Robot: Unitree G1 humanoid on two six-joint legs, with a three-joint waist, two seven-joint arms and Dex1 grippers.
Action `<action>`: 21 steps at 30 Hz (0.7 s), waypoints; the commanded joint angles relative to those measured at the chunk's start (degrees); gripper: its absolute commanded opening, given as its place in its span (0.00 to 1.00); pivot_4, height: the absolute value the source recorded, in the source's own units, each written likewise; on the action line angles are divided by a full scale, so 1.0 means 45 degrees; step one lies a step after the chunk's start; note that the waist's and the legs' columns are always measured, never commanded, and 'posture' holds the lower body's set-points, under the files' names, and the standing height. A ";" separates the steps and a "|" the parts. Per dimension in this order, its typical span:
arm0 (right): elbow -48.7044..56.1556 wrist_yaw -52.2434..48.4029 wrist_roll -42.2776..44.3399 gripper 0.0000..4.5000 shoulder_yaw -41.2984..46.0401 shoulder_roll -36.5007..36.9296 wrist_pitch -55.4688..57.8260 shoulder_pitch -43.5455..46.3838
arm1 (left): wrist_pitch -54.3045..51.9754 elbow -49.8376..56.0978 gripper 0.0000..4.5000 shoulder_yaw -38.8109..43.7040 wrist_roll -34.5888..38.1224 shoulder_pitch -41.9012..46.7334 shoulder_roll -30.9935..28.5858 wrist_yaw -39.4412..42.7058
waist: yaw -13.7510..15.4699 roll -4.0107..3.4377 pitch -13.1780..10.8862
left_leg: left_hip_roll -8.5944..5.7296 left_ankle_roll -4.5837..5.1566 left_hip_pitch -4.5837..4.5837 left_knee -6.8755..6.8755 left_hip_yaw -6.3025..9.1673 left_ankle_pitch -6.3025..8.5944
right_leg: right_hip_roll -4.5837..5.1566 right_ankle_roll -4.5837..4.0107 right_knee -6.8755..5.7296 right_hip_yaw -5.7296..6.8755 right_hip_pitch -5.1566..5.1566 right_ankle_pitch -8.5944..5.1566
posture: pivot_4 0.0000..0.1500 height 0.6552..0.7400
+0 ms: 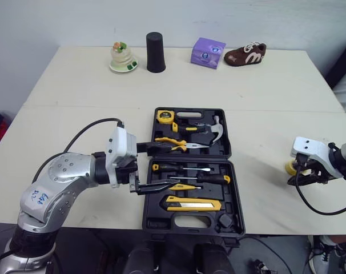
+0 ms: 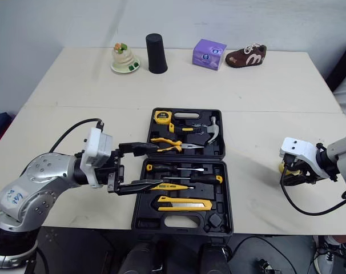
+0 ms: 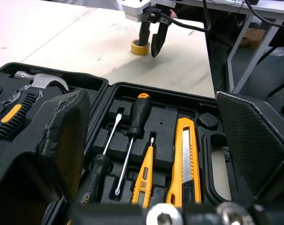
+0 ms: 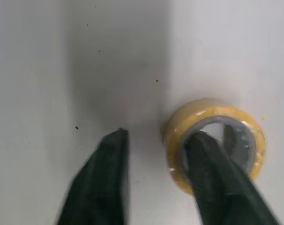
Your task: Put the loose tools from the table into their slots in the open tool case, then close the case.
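Note:
The hammer [image 1: 191, 129], pliers and tape measure rest sunk in the lid's shaped slots [image 1: 206, 123]. So I expect them to stay in place when I swing the lid up.
The black tool case [image 1: 239, 228] lies open in the middle of the table. It holds a tape measure [image 1: 165, 117], hammer [image 1: 210, 130], pliers [image 1: 176, 144], screwdrivers [image 1: 190, 170] and a yellow utility knife [image 1: 193, 202]. My left gripper [image 1: 166, 165] hovers open over the case's left side, holding nothing. A yellow tape roll [image 4: 198, 110] lies on the table to the right of the case. My right gripper [image 4: 158, 136] is open and straddles the roll's wall. One of its fingers [image 4: 205, 159] is in the roll's hole, and the other stands outside, apart from the roll.
Along the far edge stand a dessert on a plate [image 1: 123, 57], a black cup [image 1: 155, 52], a purple box [image 1: 207, 52] and a brown shoe [image 1: 245, 54]. The case's lower half reaches nearly to the table's front edge.

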State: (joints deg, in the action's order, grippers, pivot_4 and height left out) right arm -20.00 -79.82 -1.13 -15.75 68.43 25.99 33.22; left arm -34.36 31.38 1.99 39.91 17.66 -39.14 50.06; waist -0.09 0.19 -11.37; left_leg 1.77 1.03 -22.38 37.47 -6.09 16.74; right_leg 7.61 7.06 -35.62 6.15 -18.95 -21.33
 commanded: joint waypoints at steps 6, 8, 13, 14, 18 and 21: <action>0.0181 -0.0455 -0.0498 0.01 0.0233 -0.0006 -0.2537 0.0553 | 0.1317 0.0400 1.00 -0.0073 -0.0396 -0.0238 -0.0029 0.0596 | 0.0000 -0.0002 0.0000 | 0.0000 0.0000 0.0001 0.0013 0.0000 0.0000 | 0.0000 0.0000 0.0001 0.0000 0.0000 0.0000 | 1.00 1.00; 0.1320 -0.1111 -0.0221 0.01 0.0258 0.0013 -0.2417 0.0831 | 0.1520 0.0144 1.00 -0.0163 -0.0585 -0.0111 -0.0033 0.0678 | -0.0014 -0.0009 -0.0004 | 0.0000 0.0000 0.0001 0.0013 -0.0002 0.0000 | -0.0001 0.0000 0.0001 0.0000 -0.0002 0.0000 | 1.00 1.00; 0.4900 -0.2233 0.1264 0.01 0.0380 -0.0417 -0.0439 0.0836 | 0.1771 -0.0055 1.00 -0.0284 -0.0775 -0.0138 -0.0259 0.1188 | -0.0029 -0.0012 -0.0007 | 0.0018 -0.0007 -0.0001 0.0006 -0.0005 -0.0003 | -0.0015 -0.0002 -0.0015 -0.0009 -0.0024 -0.0001 | 1.00 1.00; 0.5445 -0.2344 0.1406 0.01 0.0360 -0.0372 -0.0538 0.0612 | 0.1855 -0.0068 1.00 -0.0313 -0.0868 -0.0194 -0.0305 0.1276 | -0.0015 -0.0013 -0.0007 | 0.0023 -0.0009 -0.0003 0.0004 0.0000 -0.0003 | -0.0016 -0.0003 -0.0032 -0.0007 -0.0025 -0.0002 | 1.00 1.00; 0.8766 -0.2612 0.3308 0.01 0.0639 -0.0423 0.0500 -0.0345 | 0.1470 0.0174 1.00 -0.0177 -0.0549 -0.0655 -0.0476 0.1340 | 0.0086 -0.0011 -0.0008 | -0.0001 -0.0001 -0.0023 0.0009 0.0020 0.0002 | 0.0002 -0.0003 -0.0046 -0.0003 -0.0024 -0.0002 | 1.00 1.00; 1.0068 -0.2550 0.4818 0.01 0.0738 -0.0528 0.1793 -0.0464 | 0.1373 0.0270 1.00 -0.0056 -0.0443 -0.0819 -0.0387 0.1091 | 0.0031 -0.0009 -0.0008 | -0.0005 0.0011 -0.0053 0.0030 0.0028 0.0009 | 0.0012 -0.0003 -0.0049 -0.0003 -0.0035 -0.0001 | 1.00 1.00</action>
State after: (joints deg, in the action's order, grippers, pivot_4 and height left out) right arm 21.26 -88.32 15.87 -14.80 65.12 30.47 30.86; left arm -28.47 30.71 0.38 36.67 14.30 -41.16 55.58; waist 0.05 0.15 -11.41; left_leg 1.76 1.09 -22.62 37.63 -5.94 16.78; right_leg 7.67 7.05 -35.85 6.14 -19.11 -21.33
